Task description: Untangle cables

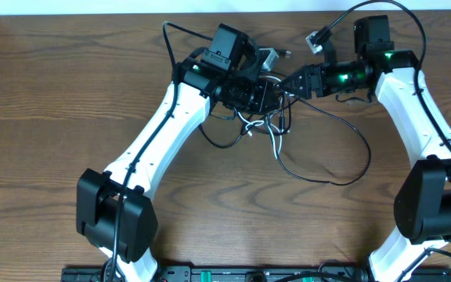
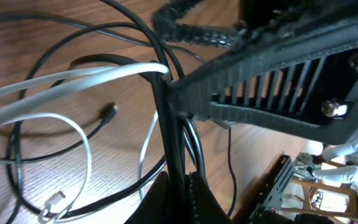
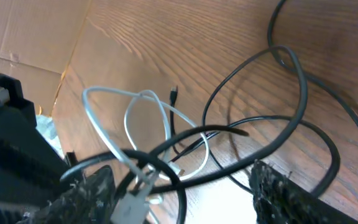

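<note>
My right gripper needs to move over because the white cable goes through the black loops and its plug is outside my right gripper's fingers. It should then take that plug.
The cables lie in a tangle of thin black and white cords at the table's back centre. One black loop trails out to the right. My left gripper is over the tangle. In the left wrist view it is shut on a bundle of black cables, and a white cable crosses them. My right gripper faces it from the right. In the right wrist view it stands open, a black cable runs between its fingers, and a pale plug hangs by the left finger.
The wooden table carries both arms. Cardboard stands past the table's edge. A black metal rail runs along the front edge. A loose white plug and a small black plug rest on the wood.
</note>
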Controlling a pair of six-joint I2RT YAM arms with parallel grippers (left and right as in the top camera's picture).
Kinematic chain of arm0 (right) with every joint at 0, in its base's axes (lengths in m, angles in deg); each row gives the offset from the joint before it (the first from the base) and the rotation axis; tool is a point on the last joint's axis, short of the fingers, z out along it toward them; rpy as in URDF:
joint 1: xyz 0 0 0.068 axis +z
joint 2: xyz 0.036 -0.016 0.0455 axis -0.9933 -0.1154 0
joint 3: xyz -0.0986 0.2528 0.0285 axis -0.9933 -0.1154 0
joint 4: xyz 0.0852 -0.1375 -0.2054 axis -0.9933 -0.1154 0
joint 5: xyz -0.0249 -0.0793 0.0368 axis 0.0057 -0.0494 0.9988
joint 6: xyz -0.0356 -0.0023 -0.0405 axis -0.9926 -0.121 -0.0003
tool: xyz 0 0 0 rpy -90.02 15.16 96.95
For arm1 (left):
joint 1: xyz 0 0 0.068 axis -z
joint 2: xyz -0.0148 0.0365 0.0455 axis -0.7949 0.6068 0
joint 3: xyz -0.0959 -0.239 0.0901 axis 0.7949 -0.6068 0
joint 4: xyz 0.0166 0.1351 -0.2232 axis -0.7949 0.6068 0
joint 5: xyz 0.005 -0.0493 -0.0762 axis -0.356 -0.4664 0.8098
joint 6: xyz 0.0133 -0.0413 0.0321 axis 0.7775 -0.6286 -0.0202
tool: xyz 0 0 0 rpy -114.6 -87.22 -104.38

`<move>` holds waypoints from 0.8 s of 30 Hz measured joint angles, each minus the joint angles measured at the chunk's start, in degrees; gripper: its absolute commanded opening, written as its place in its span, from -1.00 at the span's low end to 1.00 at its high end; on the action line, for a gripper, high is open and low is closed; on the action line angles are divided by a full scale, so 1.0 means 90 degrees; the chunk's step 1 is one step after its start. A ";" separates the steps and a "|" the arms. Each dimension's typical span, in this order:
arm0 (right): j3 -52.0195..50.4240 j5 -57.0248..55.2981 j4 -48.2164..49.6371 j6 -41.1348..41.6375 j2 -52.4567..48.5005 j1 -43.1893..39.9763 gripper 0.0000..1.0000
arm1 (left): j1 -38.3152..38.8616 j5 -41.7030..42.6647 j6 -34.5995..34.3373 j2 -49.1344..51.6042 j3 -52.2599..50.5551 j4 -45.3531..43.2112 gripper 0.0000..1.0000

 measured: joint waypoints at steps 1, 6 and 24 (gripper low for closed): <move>0.0000 -0.0015 0.0002 0.0039 0.0000 0.0002 0.24 | -0.0022 -0.0075 0.0056 0.0000 0.0000 0.0017 -0.85; 0.0000 -0.0066 0.0010 0.0287 0.0000 0.0104 0.22 | -0.0097 -0.0347 0.0619 0.0000 0.0000 0.0049 -0.85; 0.0000 -0.0389 0.0180 0.0828 0.0000 0.0549 -0.69 | -0.0097 -0.0520 0.1158 0.0002 0.0000 0.0087 -0.85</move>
